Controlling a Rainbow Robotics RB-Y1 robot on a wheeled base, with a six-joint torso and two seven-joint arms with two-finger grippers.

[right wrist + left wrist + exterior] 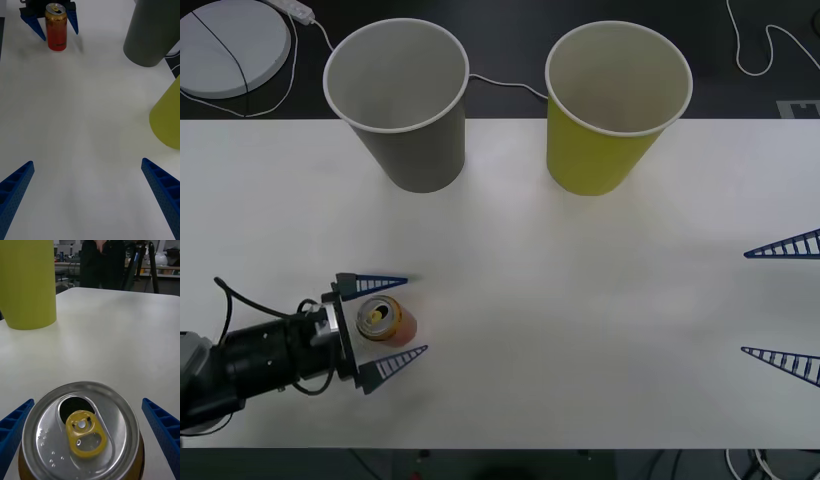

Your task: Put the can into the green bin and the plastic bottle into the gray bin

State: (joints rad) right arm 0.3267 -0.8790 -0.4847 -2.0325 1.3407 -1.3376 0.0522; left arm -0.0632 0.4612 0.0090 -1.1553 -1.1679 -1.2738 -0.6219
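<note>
The can (pixel 386 320) will tip over onto its side when I drop it in, because the green bin's opening (pixel 618 78) is much wider than the can.
The red-orange can (pixel 385 321) stands upright on the white table at the front left, its silver top (pixel 82 429) with a yellow tab and opened mouth facing up. My left gripper (pixel 392 322) is open around it, one blue finger on each side with a gap to the can (pixel 56 28). The gray bin (pixel 401 102) stands at the back left and the green bin (pixel 614 106) at the back right, both upright and hollow inside. My right gripper (pixel 783 305) hangs open at the right edge of the table. The plastic bottle is out of view.
A white round disc (pixel 228 45) and white cables (pixel 770 45) lie on the dark floor behind the table (pixel 580 330). The table's far edge runs just behind the bins. A person stands beyond the table in the left wrist view.
</note>
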